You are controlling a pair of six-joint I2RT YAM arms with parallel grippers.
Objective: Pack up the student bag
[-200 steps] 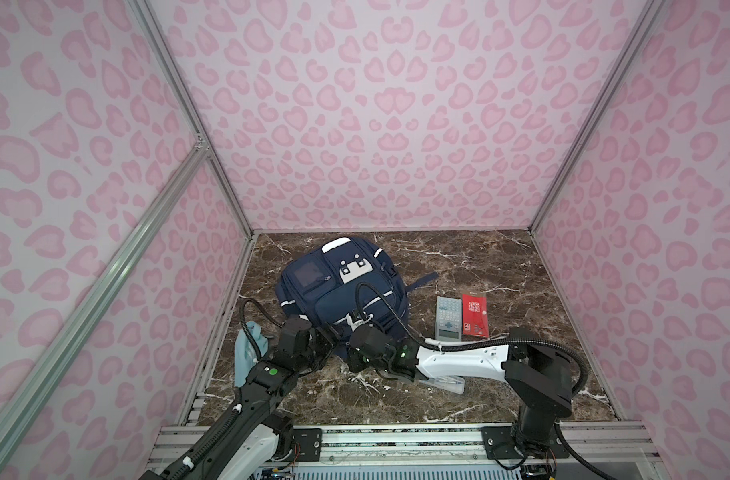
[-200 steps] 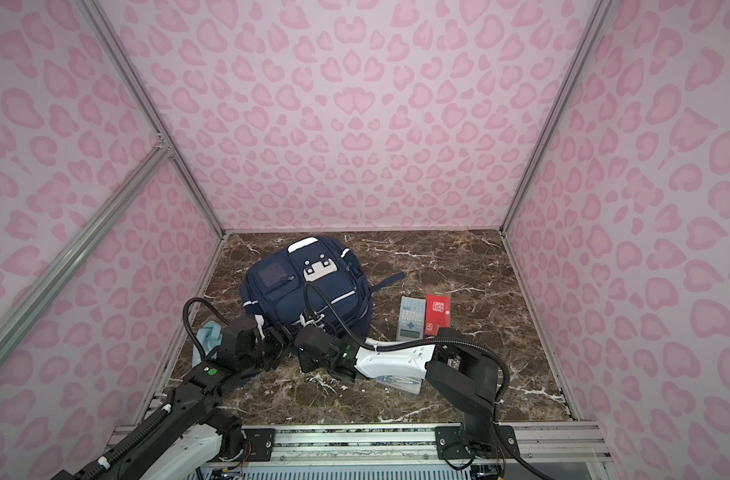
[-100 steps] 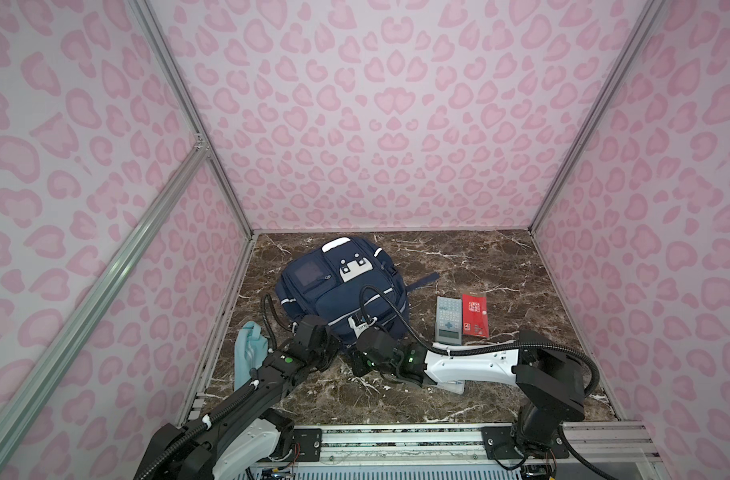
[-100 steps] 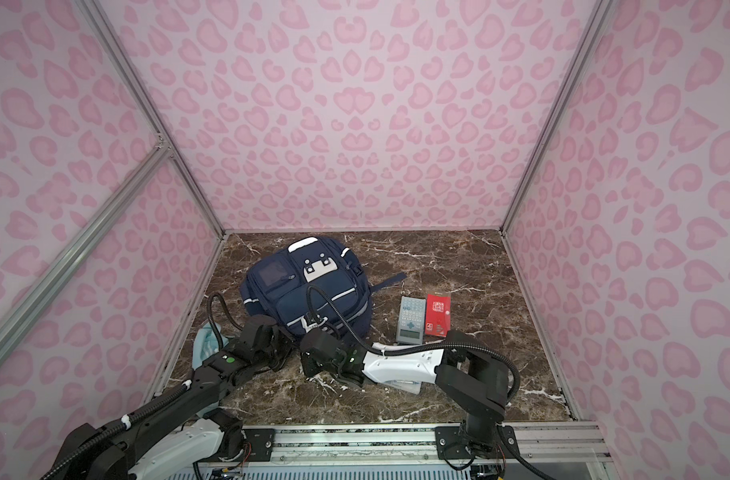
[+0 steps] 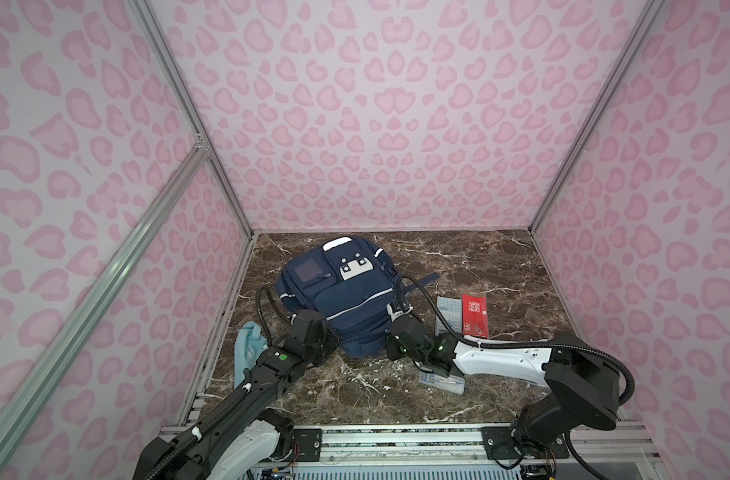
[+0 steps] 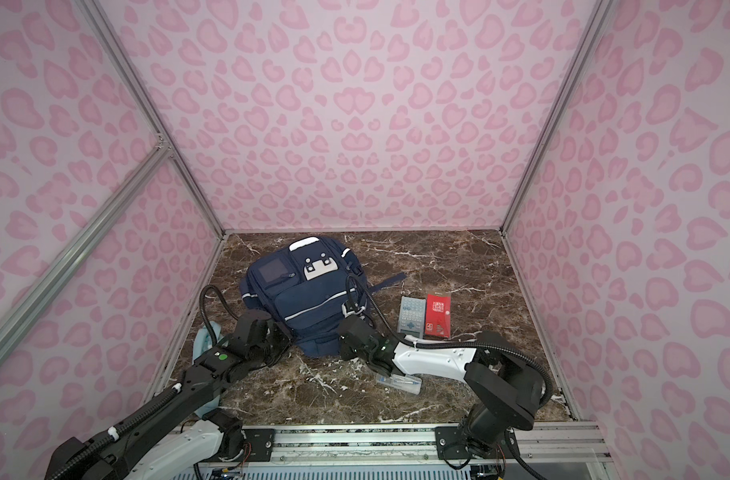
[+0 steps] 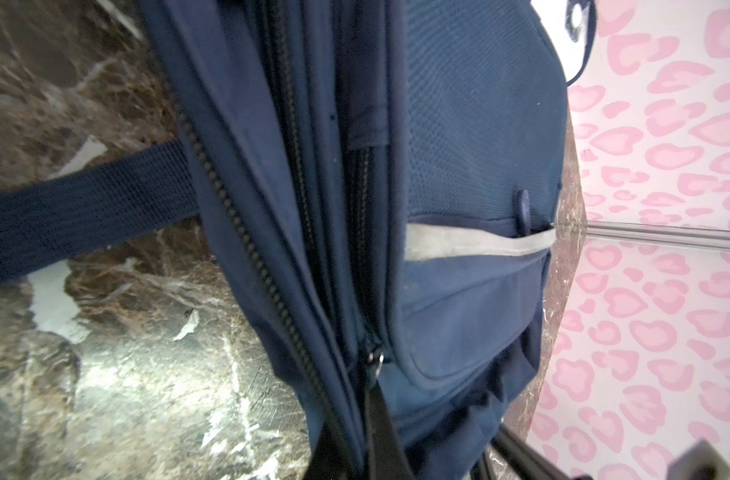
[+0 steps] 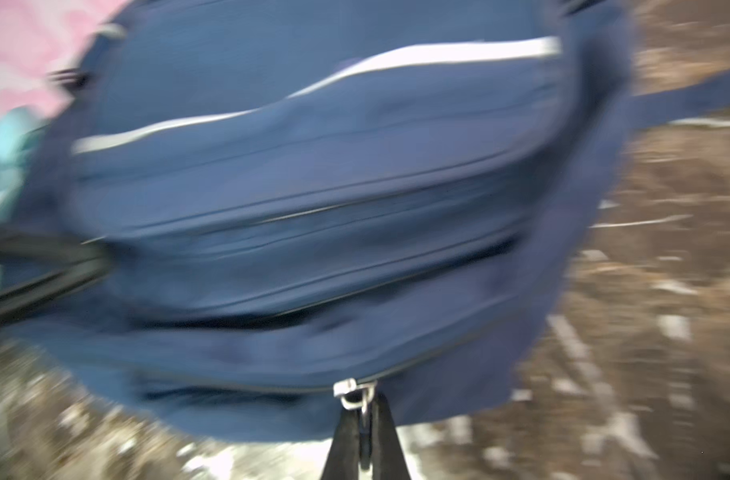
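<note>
The robot should pull the silver zip pull [image 8: 353,392] back toward its left gripper, because the student bag lies at a slant with its near end [image 5: 363,339] toward the robot's right gripper.
The student bag [image 5: 346,299] [image 6: 309,299], navy with white stripes and patches, lies flat on the marble floor at the left middle in both top views. My left gripper [image 5: 329,337] [image 6: 286,338] is at its near left corner. In the left wrist view the left gripper [image 7: 355,440] is shut on the bag's fabric [image 7: 459,316] beside a zip slider [image 7: 373,357]. My right gripper [image 5: 390,345] [image 6: 341,345] is at the bag's near right corner. The blurred right wrist view shows it [image 8: 365,413] shut on a silver zip pull [image 8: 355,392].
A grey calculator [image 5: 448,311] and a red booklet [image 5: 475,313] lie side by side right of the bag. A clear pencil case [image 5: 442,380] lies under the right arm. A light blue cloth [image 5: 249,349] sits by the left wall. Pink patterned walls enclose the floor.
My left gripper has reached in to the bag's near left corner and shut on its fabric. The right gripper has stayed shut on the zip pull and is moving.
</note>
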